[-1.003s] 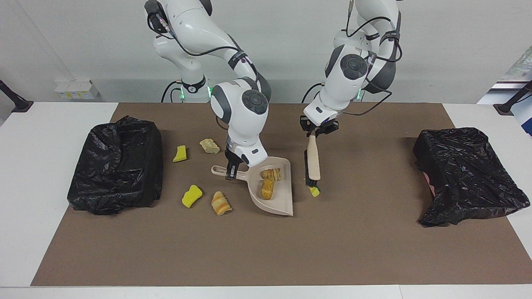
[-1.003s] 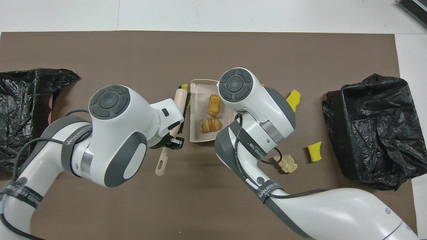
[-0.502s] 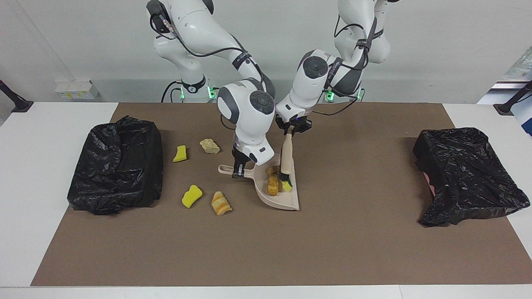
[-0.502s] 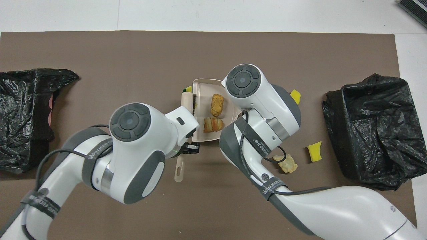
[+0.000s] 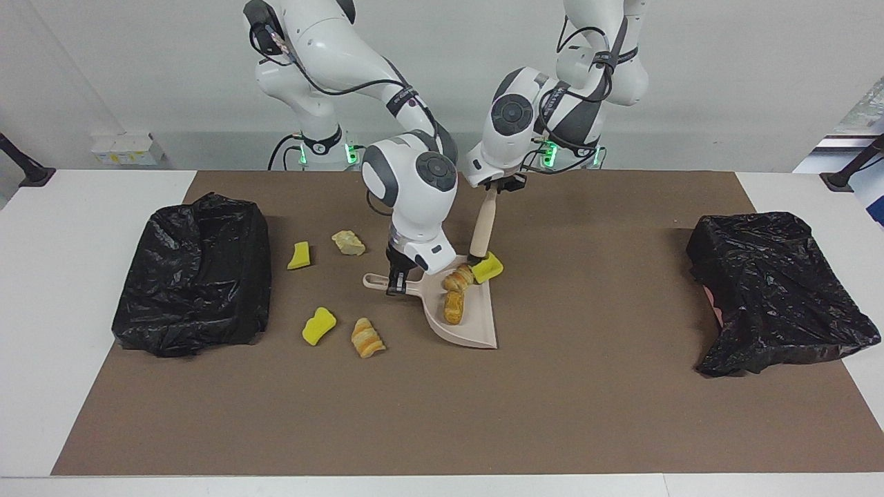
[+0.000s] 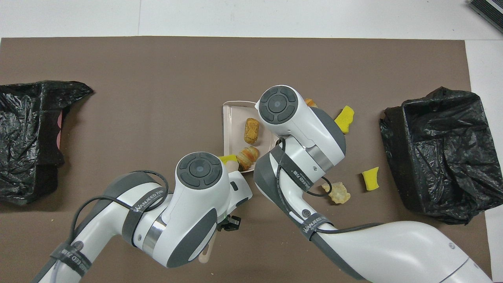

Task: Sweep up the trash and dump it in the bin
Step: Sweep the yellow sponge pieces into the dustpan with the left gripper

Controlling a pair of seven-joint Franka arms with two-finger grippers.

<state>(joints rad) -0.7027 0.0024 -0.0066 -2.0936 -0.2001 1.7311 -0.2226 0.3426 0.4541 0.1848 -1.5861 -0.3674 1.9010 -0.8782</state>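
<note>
I should back my left gripper off and push the yellow chunk in from its outer side (image 5: 507,270), because the chunk hangs at the dustpan's rim (image 5: 489,266), outside the brush's tip.
My right gripper (image 5: 394,279) is shut on the handle of the beige dustpan (image 5: 473,330), which lies flat on the brown mat; the overhead view shows the pan (image 6: 232,116) with the gripper hidden under the arm. Two tan pastries (image 5: 453,307) (image 6: 251,130) lie in the pan. My left gripper (image 5: 498,185) is shut on the brush (image 5: 481,231), held tilted with its bristles at the pan's rear corner. A yellow chunk (image 5: 489,266) (image 6: 227,158) sits against the bristles at that rim. Loose trash on the mat: two yellow chunks (image 5: 300,255) (image 5: 318,325), a tan lump (image 5: 348,242), a croissant piece (image 5: 367,337).
A black-bagged bin (image 5: 193,273) (image 6: 436,153) stands at the right arm's end of the table, close to the loose pieces. A second black-bagged bin (image 5: 773,290) (image 6: 27,137) stands at the left arm's end.
My left gripper has drawn the brush from beside the pan across it toward the robots, carrying the yellow chunk to the pan's rear corner. The pan has shifted slightly.
</note>
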